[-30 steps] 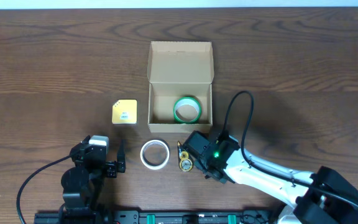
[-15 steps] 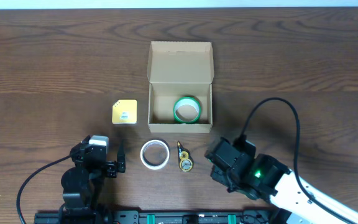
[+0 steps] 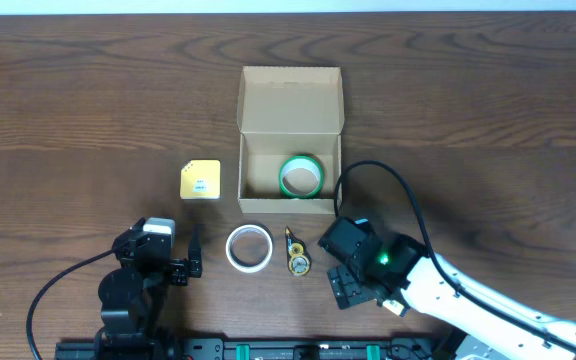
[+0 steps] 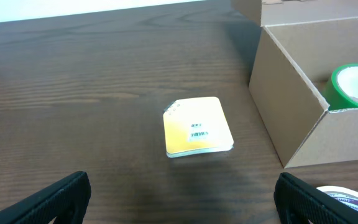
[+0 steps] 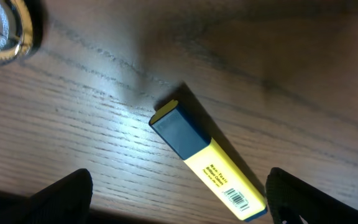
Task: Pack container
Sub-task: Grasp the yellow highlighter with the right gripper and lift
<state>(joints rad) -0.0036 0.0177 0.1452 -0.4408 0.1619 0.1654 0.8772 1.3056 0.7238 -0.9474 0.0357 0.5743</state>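
The yellow highlighter (image 5: 194, 142) lies clear of its neighbours between the open fingers of my right gripper. I should keep going down until the fingers are on both sides of its yellow body (image 5: 224, 180), then close them.
The container (image 3: 290, 150) is an open brown cardboard box, lid flap back, with a green tape roll (image 3: 301, 176) inside; its near corner (image 4: 291, 106) and the green roll (image 4: 356, 84) also show in the left wrist view. A yellow highlighter (image 5: 207, 158) with a blue cap lies flat on the table between the open jaws of my right gripper (image 5: 179, 205), untouched. From above, the highlighter (image 3: 296, 252) is mostly hidden under the right gripper (image 3: 330, 268). My left gripper (image 3: 194, 252) stands open and empty at the front left, also seen as left gripper (image 4: 179, 208).
A yellow square pad (image 3: 200, 180) lies left of the box, ahead of the left gripper, the pad (image 4: 197, 127) flat on the wood. A white tape roll (image 3: 249, 247) sits between the two grippers, beside the small black-and-gold correction tape. The right arm's black cable (image 3: 398, 190) loops beside the box.
The right gripper has opened wide. Its arm swung out to the right, then came back left towards the highlighter. The left arm and the objects have not moved.
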